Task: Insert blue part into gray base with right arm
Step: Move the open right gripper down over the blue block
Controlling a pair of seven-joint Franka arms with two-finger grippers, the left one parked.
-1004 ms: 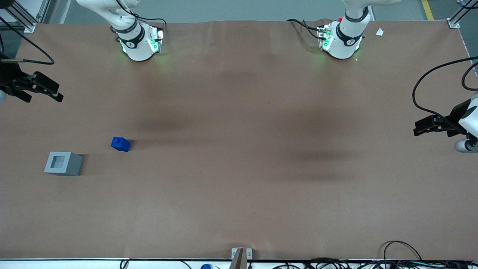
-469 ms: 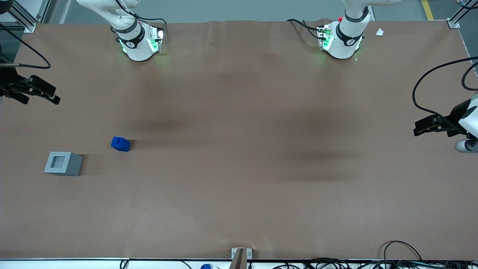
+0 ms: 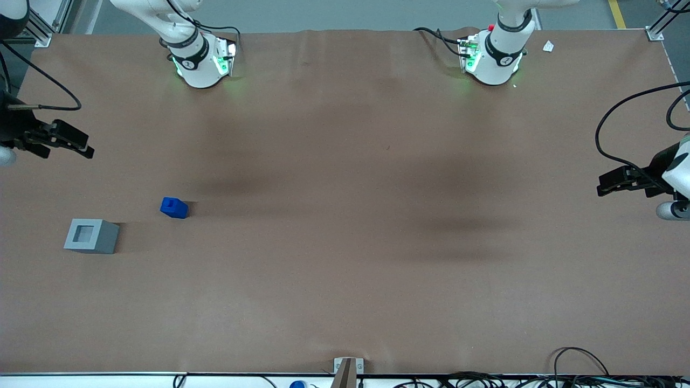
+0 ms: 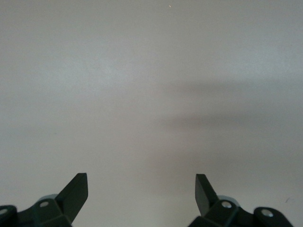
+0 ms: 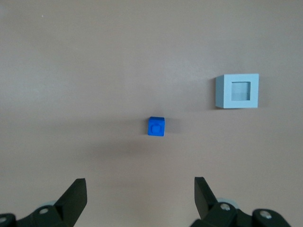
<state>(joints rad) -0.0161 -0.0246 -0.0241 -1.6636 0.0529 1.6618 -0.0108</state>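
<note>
The socket's bottom (image 3: pixel 83 235) shows close below the socket's rim. The blue part (image 3: pixel 174 207) will stick up above the gray base when I lower it in.
The blue part (image 3: pixel 174 207) lies on the brown table with its square stub facing up; it also shows in the right wrist view (image 5: pixel 156 126). The gray base (image 3: pixel 91 236) stands beside it, a little nearer the front camera, its square socket facing up; it also shows in the right wrist view (image 5: pixel 236 91). My right gripper (image 3: pixel 81 146) hangs high above the table at the working arm's end, farther from the front camera than both blocks. It is open and empty, its fingers wide apart in the right wrist view (image 5: pixel 140 189).
The two arm bases (image 3: pixel 200 62) (image 3: pixel 493 59) stand at the table's back edge. Cables (image 3: pixel 582 372) lie along the front edge, with a small metal bracket (image 3: pixel 347 367) at its middle.
My right gripper has shifted slightly: it drew back toward the table's end, then came forward and a little nearer the front camera. Both blocks have not moved.
</note>
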